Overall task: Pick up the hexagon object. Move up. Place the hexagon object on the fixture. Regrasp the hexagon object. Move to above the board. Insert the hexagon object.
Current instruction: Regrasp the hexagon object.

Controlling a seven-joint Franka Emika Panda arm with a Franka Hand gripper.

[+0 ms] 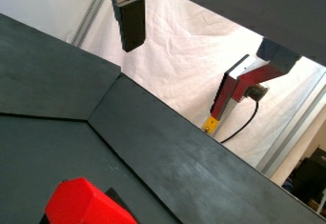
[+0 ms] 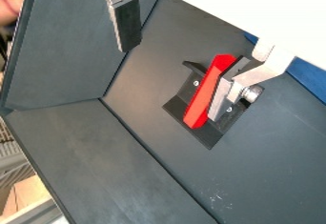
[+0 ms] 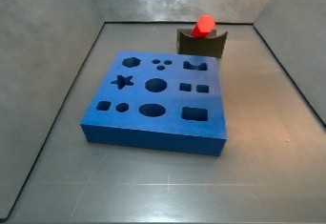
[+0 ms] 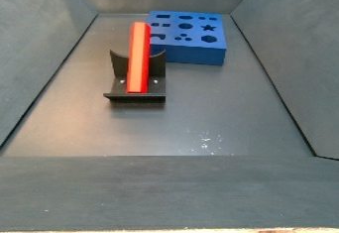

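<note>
My gripper will make the blue board [image 3: 154, 102] shift and turn a little when it pushes the hexagon object into its hole in the blue board, because open smooth floor [image 3: 254, 137] is all around the blue board.
The red hexagon object [image 4: 138, 55] leans in the notch of the dark fixture [image 4: 134, 90], one end on its base and the other sticking up above it. Both side views show it there [image 3: 204, 24], behind the blue board [image 3: 159, 99] in one and in front of it in the other. My gripper [image 2: 186, 68] is open high above the floor, with nothing between its fingers. In a wrist view the hexagon object [image 2: 204, 90] and fixture [image 2: 182, 107] lie far below, near one finger [image 2: 125, 23]. Only the peg's end [image 1: 83, 204] shows in the other wrist view, away from my gripper [image 1: 201, 42].
Dark walls ring the floor on all sides. The board [image 4: 193, 36] lies just beyond the fixture. A white cloth [image 1: 192, 51] and a metal frame show outside the enclosure.
</note>
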